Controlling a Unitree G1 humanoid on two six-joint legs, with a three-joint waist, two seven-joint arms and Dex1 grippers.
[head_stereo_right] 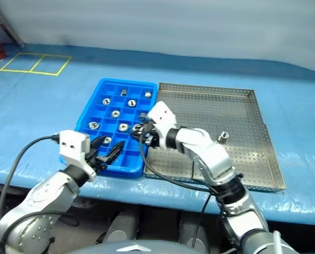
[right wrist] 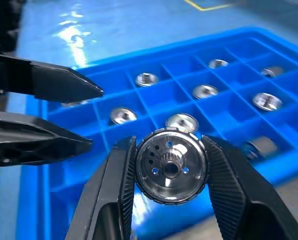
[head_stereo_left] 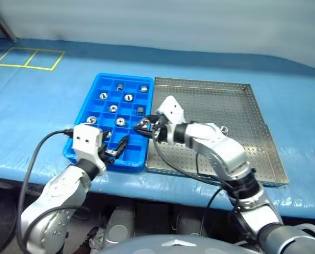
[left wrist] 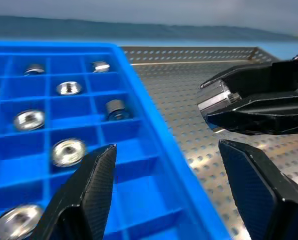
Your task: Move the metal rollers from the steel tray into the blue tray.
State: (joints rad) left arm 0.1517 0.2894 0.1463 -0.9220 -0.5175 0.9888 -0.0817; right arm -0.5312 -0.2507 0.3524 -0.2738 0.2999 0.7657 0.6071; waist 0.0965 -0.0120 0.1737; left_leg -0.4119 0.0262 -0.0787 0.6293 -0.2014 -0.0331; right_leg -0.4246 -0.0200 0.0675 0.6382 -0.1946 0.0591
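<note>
I can see my right gripper's roller (head_stereo_left: 144, 123) hanging clear above the blue tray's side, so I keep carrying it toward the empty near compartments (head_stereo_left: 132, 154) and let it go inside one.
The blue tray (head_stereo_left: 126, 164) lies left of the steel tray (head_stereo_left: 221, 100), their sides touching. Several metal rollers (head_stereo_left: 113, 108) sit in separate compartments of the blue tray. One roller (head_stereo_left: 224, 129) stands alone on the steel tray's perforated floor. My right gripper (head_stereo_left: 143, 126) hovers over the blue tray's right edge, shut on a shiny metal roller (right wrist: 170, 166) held between its ribbed fingers. My left gripper (head_stereo_left: 117, 148) is open and holds nothing, low over the blue tray's near right compartments, a short way from the right gripper and pointing toward it.
Both trays rest on a table covered in blue sheet. Yellow taped squares (head_stereo_left: 29, 57) mark the far left. A black cable (head_stereo_left: 38, 151) loops from my left wrist past the table's front edge.
</note>
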